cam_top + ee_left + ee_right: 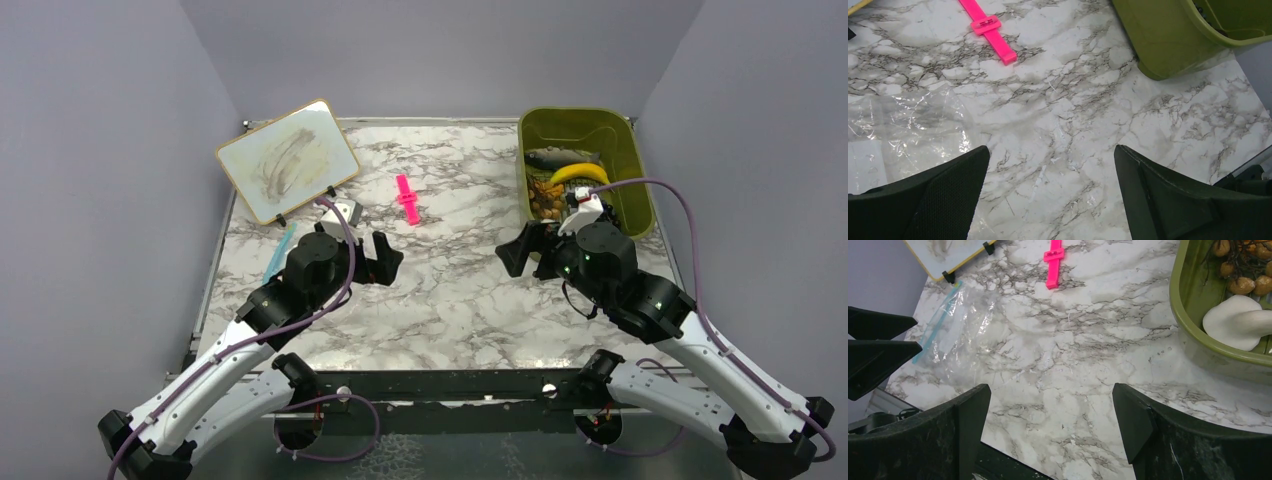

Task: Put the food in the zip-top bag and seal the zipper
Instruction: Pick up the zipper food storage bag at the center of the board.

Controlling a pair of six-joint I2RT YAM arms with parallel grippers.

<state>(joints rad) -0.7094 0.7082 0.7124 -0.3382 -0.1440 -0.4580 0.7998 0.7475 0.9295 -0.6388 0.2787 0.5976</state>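
I expect the blue-teal zipper [279, 254] to bend apart into curved edges when I pull it open, because the clear zip-top bag's film [923, 122] is thin and wrinkled.
The food lies in the olive-green bin [632, 170] at the back right: a yellow banana [578, 173], a grey fish [555, 156] and brownish bits [546, 200]. The right wrist view shows a white piece [1230, 322] and brownish bits [1243, 285] in the bin [1184, 300]. The clear zip-top bag [955, 327] lies flat at the left, its blue-teal zipper [279, 251] toward the left edge. The bag also shows in the left wrist view [908, 125]. My left gripper [385, 262] is open just right of the bag. My right gripper [522, 252] is open beside the bin's near left corner. Both are empty.
A pink clip [407, 199] lies at the table's back middle. A small whiteboard [287, 160] stands tilted at the back left. Grey walls close in the table on three sides. The marble top runs between the two grippers.
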